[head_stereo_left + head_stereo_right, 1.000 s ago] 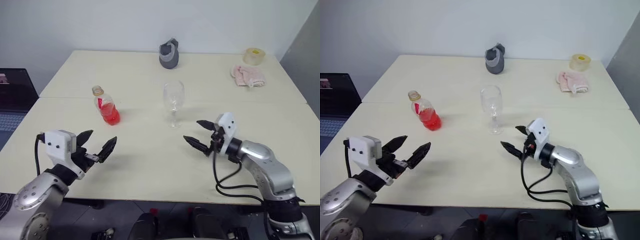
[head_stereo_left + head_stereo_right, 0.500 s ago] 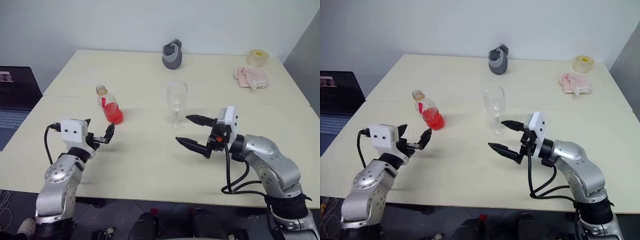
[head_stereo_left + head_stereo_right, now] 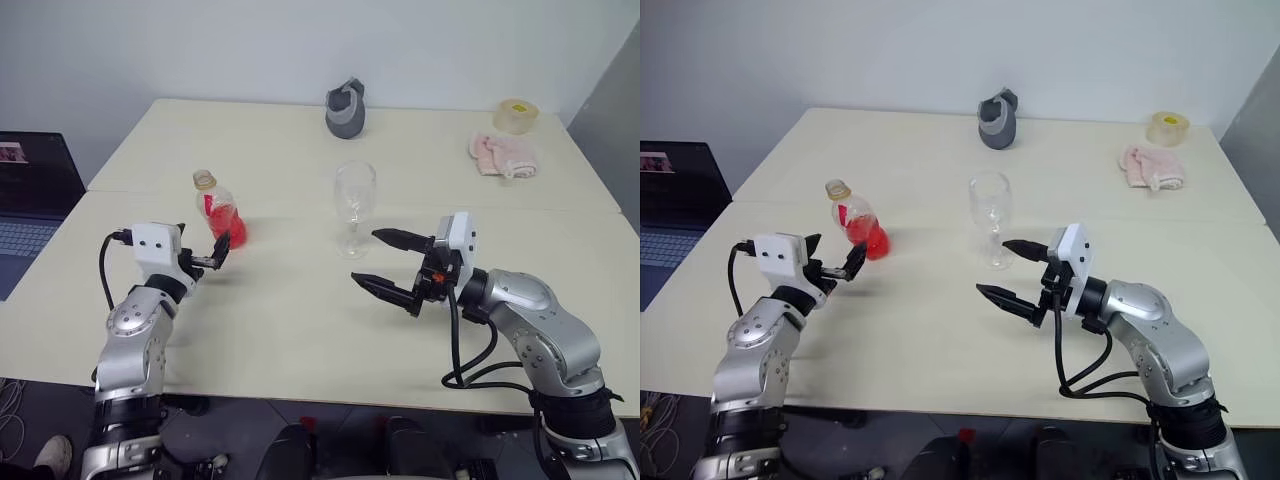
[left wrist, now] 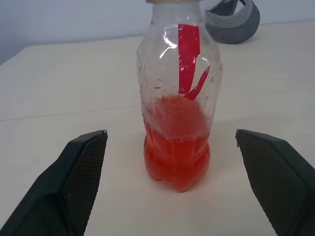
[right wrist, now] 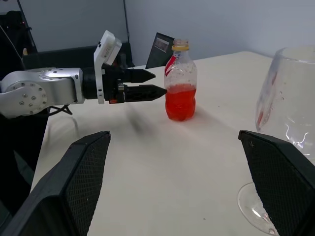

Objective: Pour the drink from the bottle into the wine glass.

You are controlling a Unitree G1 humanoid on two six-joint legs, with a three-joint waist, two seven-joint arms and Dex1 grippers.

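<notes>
I expect the drink (image 4: 177, 156) will pour straight out into the wine glass when I tip the bottle, because the bottle's tan neck ring (image 3: 204, 179) shows an open top.
The bottle (image 3: 218, 212) stands upright on the left half of the table, clear with a tan neck ring and a red label strip, its lower third holding the red-orange drink (image 4: 176, 147). My left gripper (image 3: 203, 255) is open, level and just short of the bottle, which stands ahead between its fingers (image 4: 81, 167) without touching them. The wine glass (image 3: 353, 205) stands empty at the table's middle. To the right of its foot and a little nearer to me, my right gripper (image 3: 365, 256) is open and empty, pointing left.
A grey rounded object (image 3: 343, 108) sits at the table's back middle. A tape roll (image 3: 513, 115) and a pink cloth (image 3: 497, 153) lie at the back right. A laptop (image 3: 30, 190) stands off the table's left edge.
My left gripper has moved forward to just short of the bottle, still open. The right gripper rose a little early on, then kept still. The camera view shifted slightly.
</notes>
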